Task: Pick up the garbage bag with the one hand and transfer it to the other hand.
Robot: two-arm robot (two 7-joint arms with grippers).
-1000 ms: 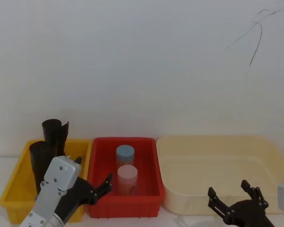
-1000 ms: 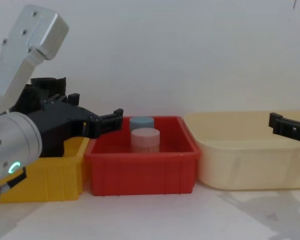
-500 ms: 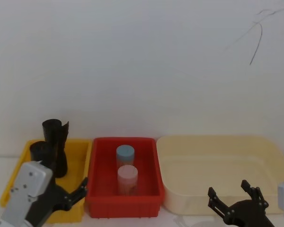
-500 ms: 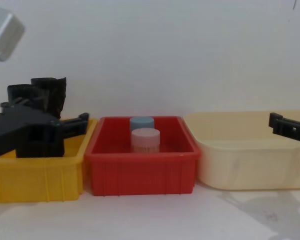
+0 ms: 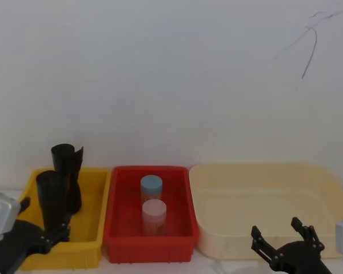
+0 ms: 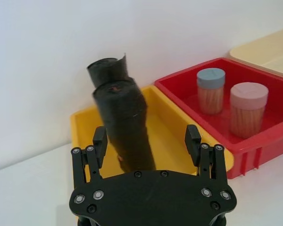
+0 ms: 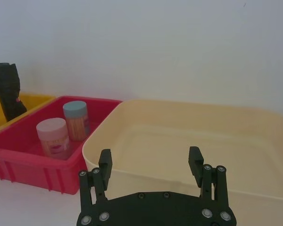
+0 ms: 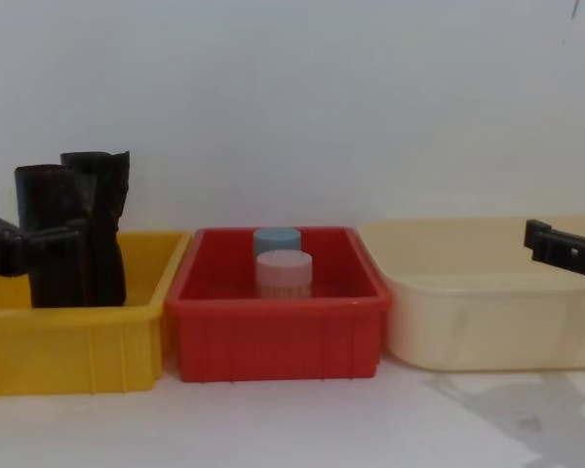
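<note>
The garbage bag [image 8: 53, 207] is standing straight with its top end wound tight [image 6: 116, 88]. It will stay a stiff roll with its layers together when I pick it up.
The garbage bag [image 5: 51, 197], a smooth black roll, stands upright in the yellow bin [image 5: 91, 228], just in front of a second black roll with a flared flap end [image 5: 68, 168]. My left gripper [image 5: 43, 224] is open at the bin's near left corner. In the left wrist view its fingers [image 6: 100, 141] stand apart before the garbage bag [image 6: 126, 127], without touching it. From the chest, one finger [image 8: 29, 242] crosses in front of the bag [image 8: 51, 210]. My right gripper [image 5: 283, 244] hangs open before the cream tub, empty [image 7: 149, 162].
A red bin [image 5: 177, 242] in the middle holds a blue-capped jar [image 5: 151, 187] and a pink-capped jar [image 5: 154, 214]. A wide cream tub [image 5: 326, 194] stands at the right. A white wall rises close behind the bins.
My left arm has swung left and drawn back, from in front of the red bin to the yellow bin's near corner, uncovering the rolls. The right gripper has not moved.
</note>
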